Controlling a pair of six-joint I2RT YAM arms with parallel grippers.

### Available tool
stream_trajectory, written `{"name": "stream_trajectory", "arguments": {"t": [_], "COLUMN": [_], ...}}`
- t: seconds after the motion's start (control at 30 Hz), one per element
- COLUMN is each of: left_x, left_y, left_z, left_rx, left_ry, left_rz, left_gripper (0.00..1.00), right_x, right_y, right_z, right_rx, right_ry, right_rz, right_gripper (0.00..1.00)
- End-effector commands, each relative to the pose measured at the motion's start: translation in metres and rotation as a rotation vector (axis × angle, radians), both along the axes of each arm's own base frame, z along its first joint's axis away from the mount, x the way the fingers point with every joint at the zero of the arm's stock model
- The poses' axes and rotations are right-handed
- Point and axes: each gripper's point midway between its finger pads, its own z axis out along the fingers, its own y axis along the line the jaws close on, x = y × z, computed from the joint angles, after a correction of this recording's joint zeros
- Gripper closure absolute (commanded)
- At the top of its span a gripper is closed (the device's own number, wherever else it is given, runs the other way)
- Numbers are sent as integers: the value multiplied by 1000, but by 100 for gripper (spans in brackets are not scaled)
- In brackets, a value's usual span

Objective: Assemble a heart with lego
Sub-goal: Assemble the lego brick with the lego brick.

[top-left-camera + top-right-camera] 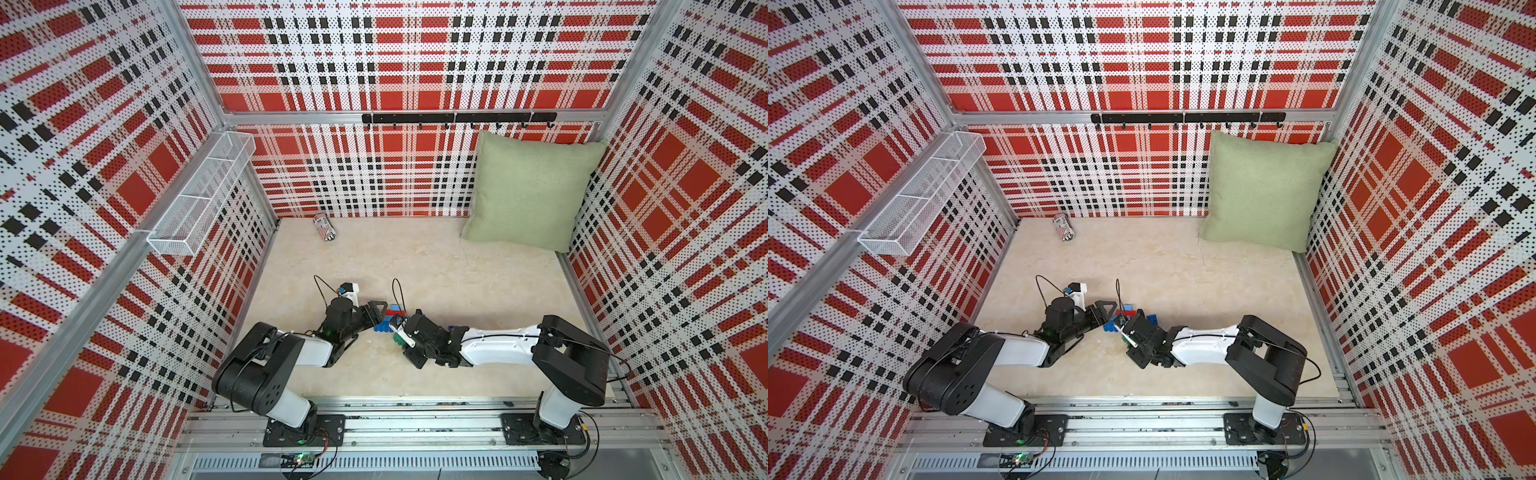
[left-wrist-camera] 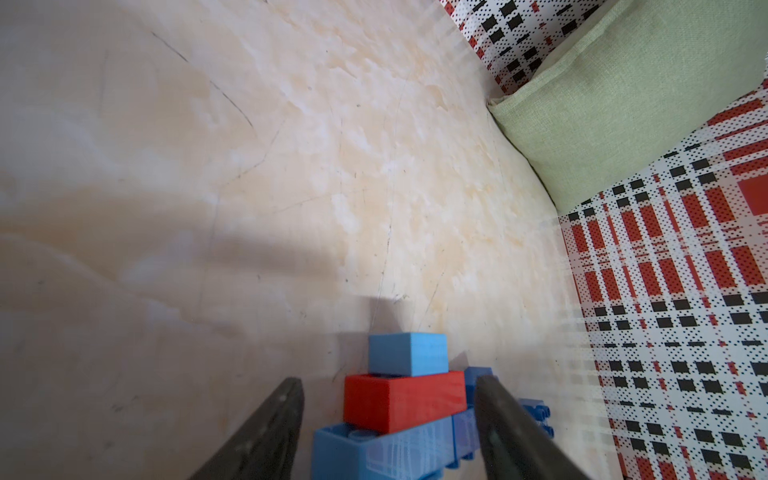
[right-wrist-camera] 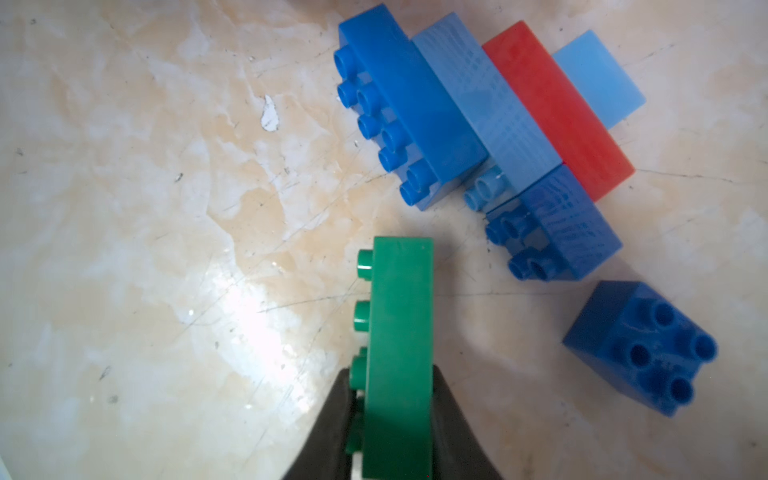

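Observation:
The green brick (image 3: 404, 312) is angled away from the cluster's studs, so my right gripper should place the brick along those studs (image 3: 521, 244) and then open wide around the brick and the cluster.
The heart (image 3: 486, 108) lies on the table as a flat cluster: two long blue bricks, a red one (image 3: 557, 108) and small blue ones; both top views show it between the wrists (image 1: 388, 318) (image 1: 1121, 318). My left gripper (image 2: 388, 382) is open and just to the left of it; it also shows from above (image 1: 380, 315). My right gripper (image 3: 399, 382) is shut on a long green lego brick (image 3: 401, 332), held on edge just short of the cluster (image 1: 398, 340). One loose blue square brick (image 3: 640, 345) sits apart, studs up.
A striped can (image 1: 325, 226) lies near the back wall. A green pillow (image 1: 528, 191) leans in the back right corner. A white wire basket (image 1: 199, 195) hangs on the left wall, and a black hook rail (image 1: 457, 118) runs along the back.

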Motion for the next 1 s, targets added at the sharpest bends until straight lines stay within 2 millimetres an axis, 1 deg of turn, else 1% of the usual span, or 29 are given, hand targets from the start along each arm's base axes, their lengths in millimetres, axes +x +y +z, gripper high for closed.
{"name": "stream_trajectory", "arguments": {"t": [0.0,0.07,0.2,0.23,0.3,0.33,0.4,0.5,0.67,0.73,0.8,0.97], "left_x": [2,2,2,1,1,2,1,-2,-12,-16,-19,-24], "left_y": [3,4,6,7,8,8,10,13,22,26,29,25], "left_z": [6,9,12,14,15,18,22,28,32,34,33,35], "left_rx": [18,24,31,33,40,40,37,34,41,43,50,56], "left_ry": [-23,-31,-36,-38,-39,-43,-49,-56,-55,-58,-54,-55], "left_rz": [0,2,5,5,8,9,15,27,61,79,86,71], "left_gripper": [30,30,30,30,30,30,30,30,30,29,29,29], "right_x": [-4,2,17,20,21,21,24,28,23,20,17,17], "right_y": [0,-5,-11,-12,-11,-10,-9,-15,-24,-30,-36,-45], "right_z": [1,-4,-7,-5,-1,1,4,8,16,16,16,11], "right_rx": [-4,-36,-79,-80,-73,-72,-83,-94,-54,-39,-27,-23], "right_ry": [23,15,-11,-20,-28,-33,-46,-44,-7,0,6,-2], "right_rz": [126,128,123,121,144,157,163,151,114,82,54,-1], "right_gripper": [74,72,67,63,47,45,43,43,45,47,52,54]}}
